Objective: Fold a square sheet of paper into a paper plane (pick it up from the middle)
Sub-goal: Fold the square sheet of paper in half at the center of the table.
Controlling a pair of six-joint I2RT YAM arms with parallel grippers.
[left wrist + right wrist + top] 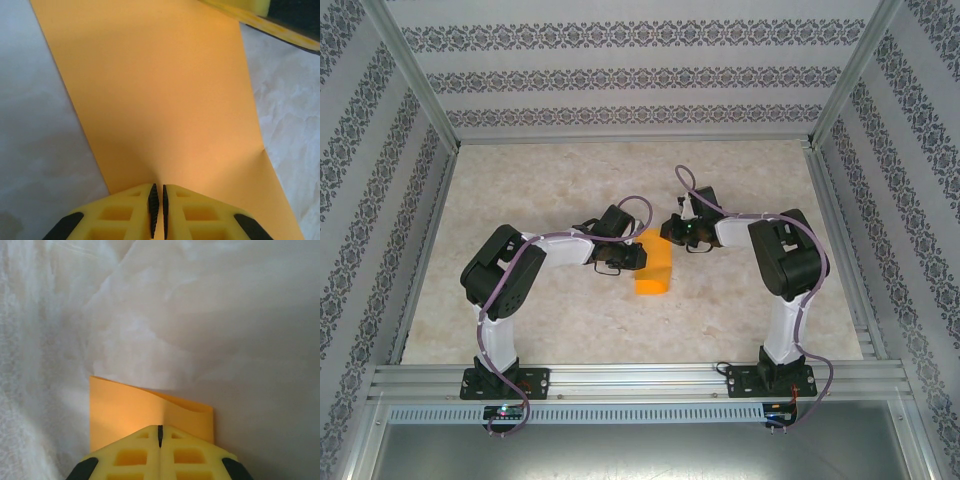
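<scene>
My right gripper should back off and press along toward the paper's near end, because the paper's far edge rises in a wave ahead of that gripper.
The square sheet of paper is bright orange and lies folded into a long strip on the pale table between my two arms. My left gripper is at the strip's left edge. In the left wrist view the paper puckers up into the narrow slit of my left gripper, which is shut on it. My right gripper is at the strip's far end. In the right wrist view my right gripper is shut on the paper, and a crease runs up from the jaws. The top layer's far edge is lifted in a wave.
A finger of the right gripper shows at the far end of the strip in the left wrist view. The marbled tabletop is bounded by aluminium rails and patterned walls.
</scene>
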